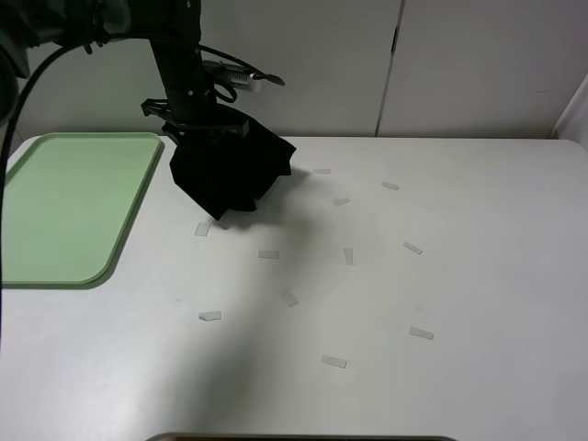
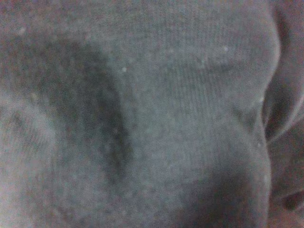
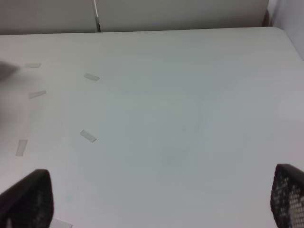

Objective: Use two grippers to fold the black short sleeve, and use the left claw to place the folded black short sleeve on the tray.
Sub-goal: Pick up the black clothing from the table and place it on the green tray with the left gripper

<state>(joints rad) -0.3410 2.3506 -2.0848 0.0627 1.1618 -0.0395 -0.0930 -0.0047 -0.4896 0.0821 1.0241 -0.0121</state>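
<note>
The folded black short sleeve (image 1: 231, 167) hangs in a bundle next to the empty tray (image 1: 78, 207). My left gripper should go on carrying it until the whole bundle rests inside the tray's rim.
The black short sleeve (image 1: 228, 175) is a folded black bundle hanging above the table at the back left. My left claw (image 1: 204, 127) is shut on its top and holds it up, just right of the tray (image 1: 64, 207). The light-green tray lies flat on the left of the table with nothing on it. The left wrist view is filled with dark fabric (image 2: 152, 114) pressed close to the lens. My right gripper (image 3: 161, 199) is open and empty over bare table; its two fingertips (image 3: 28, 197) show at the frame's corners. The right arm is out of the exterior view.
Several short pieces of clear tape (image 1: 268, 254) are stuck over the middle of the white table (image 1: 459, 276). A white wall with panel seams stands behind the table. The table's right edge shows in the right wrist view (image 3: 289, 42).
</note>
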